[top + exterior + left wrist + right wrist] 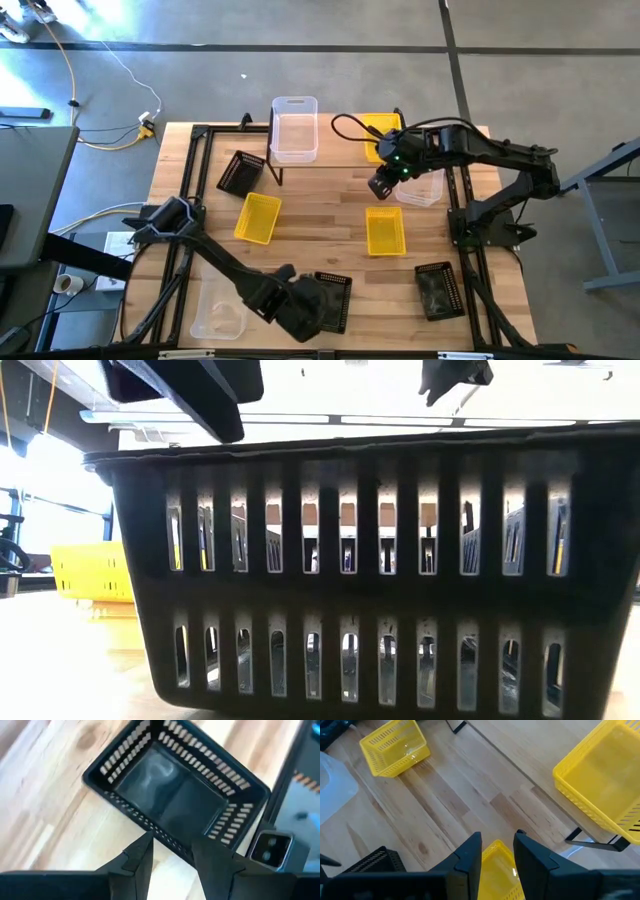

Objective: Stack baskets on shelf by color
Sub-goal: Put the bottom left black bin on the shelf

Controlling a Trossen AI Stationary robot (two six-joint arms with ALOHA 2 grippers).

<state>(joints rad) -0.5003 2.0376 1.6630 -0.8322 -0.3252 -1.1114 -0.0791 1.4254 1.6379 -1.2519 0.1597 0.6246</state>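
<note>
My left gripper should keep going down to the black basket, which stands upright with its long rim (169, 846) free under the open fingers, until they straddle its side (161, 835), and then close.
My left gripper (172, 847) is open near the table's near edge. It hovers just over the wall of a black mesh basket (175, 795), which stands upright on the table (330, 300) and fills the low view (370, 580). My right gripper (497, 845) is open and held above the table in front of the shelf (330, 163). A yellow basket (495, 870) lies below its fingers. On the shelf stand a clear basket (294, 128) and a yellow basket (380, 130), also in the right wrist view (605, 780).
On the table lie two yellow baskets (258, 217) (385, 230), a black basket tipped by the shelf's left leg (240, 172), another black one (437, 290) near the right corner, and clear baskets (218, 310) (420, 188). Bare wood lies in the middle.
</note>
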